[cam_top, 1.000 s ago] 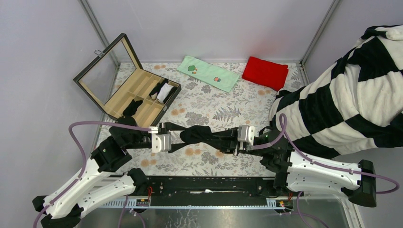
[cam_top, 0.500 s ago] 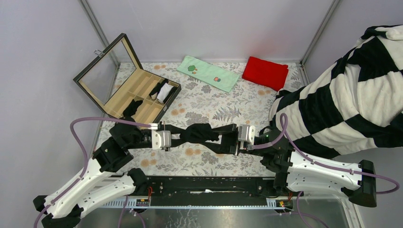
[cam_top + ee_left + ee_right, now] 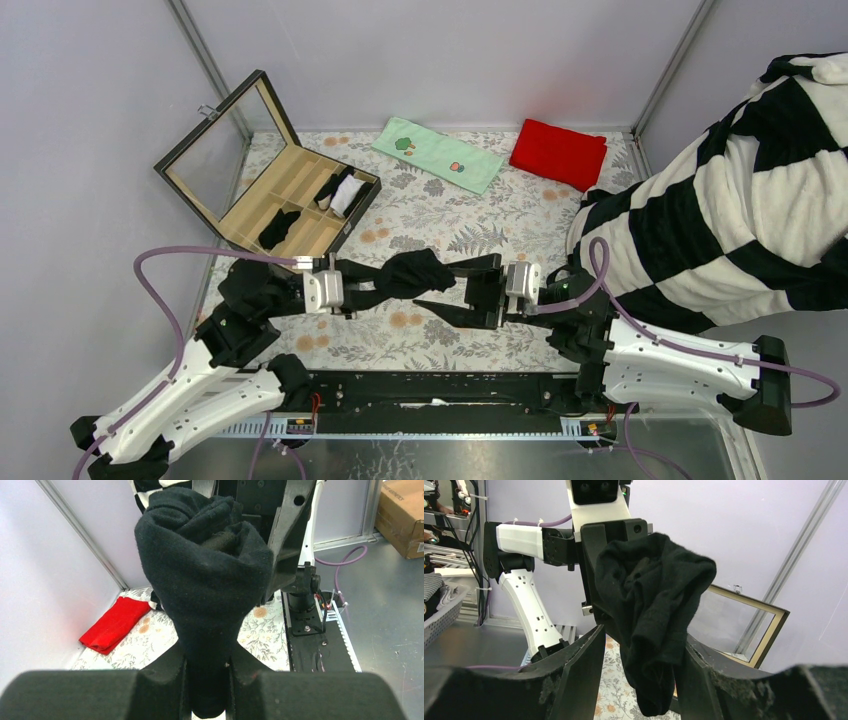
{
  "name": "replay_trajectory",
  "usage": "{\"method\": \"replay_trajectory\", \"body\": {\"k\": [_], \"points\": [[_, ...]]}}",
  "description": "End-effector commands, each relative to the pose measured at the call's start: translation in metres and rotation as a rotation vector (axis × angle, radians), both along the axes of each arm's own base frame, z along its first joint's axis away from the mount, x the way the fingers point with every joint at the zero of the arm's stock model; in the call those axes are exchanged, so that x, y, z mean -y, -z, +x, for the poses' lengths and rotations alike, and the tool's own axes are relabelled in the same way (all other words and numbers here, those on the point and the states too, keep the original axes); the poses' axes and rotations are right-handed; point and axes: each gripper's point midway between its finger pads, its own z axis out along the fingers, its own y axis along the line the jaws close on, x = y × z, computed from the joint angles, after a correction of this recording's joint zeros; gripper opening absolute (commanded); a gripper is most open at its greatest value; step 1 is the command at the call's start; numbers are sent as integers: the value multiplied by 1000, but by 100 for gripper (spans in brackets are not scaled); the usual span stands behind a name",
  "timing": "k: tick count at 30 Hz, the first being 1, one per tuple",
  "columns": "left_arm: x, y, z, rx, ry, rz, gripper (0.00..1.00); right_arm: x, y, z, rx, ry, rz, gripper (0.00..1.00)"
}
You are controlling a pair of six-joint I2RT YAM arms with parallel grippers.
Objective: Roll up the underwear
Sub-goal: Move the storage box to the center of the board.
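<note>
My right gripper needs to take the underwear (image 3: 414,274) that my left gripper is holding, because the box stands crooked (image 3: 292,203). My left gripper will pull the box closer after that.
A bunched black underwear (image 3: 412,274) hangs above the floral table, between my two arms. My left gripper (image 3: 378,284) is shut on its left end. In the left wrist view the cloth's neck is pinched between the jaws (image 3: 207,677), and the underwear (image 3: 205,575) bulges out beyond them. My right gripper (image 3: 433,288) faces it from the right and is open, its fingers spread on either side of the bundle. In the right wrist view the underwear (image 3: 654,610) hangs loose between the wide fingers of the right gripper (image 3: 641,642).
An open wooden compartment box (image 3: 262,208) stands at the back left, with black rolled pieces (image 3: 279,226) and a white one (image 3: 347,193) inside. A green towel (image 3: 438,154) and a red cloth (image 3: 558,153) lie at the back. A black-and-white checkered blanket (image 3: 720,215) fills the right side.
My right gripper has opened and let go of the underwear. My left gripper has shut on it and drawn it slightly to the left.
</note>
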Motion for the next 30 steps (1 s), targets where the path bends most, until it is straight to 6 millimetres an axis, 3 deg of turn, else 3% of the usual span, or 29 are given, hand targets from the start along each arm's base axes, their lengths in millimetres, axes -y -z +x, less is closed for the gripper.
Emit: {"method": "replay_trajectory", "body": {"k": [1,8,19,26,28,30], "points": [[-2,-22,1,30,-14,-86,0,2,-21,-7,12,-26,66,57],[-3,-28,2,27,-20,-122,0,-2,-22,-5,5,-26,79,56],[-2,-19,11,2,-59,-107,0,4,-36,-7,-10,-39,154,54],[-1,-21,13,-7,-63,-113,0,-4,-28,-1,-36,-24,129,34],[-1,-22,13,-11,-64,-119,0,-7,-22,3,-38,-7,115,36],[-1,-24,13,-12,-66,-125,0,-9,-17,7,-42,8,105,46]]}}
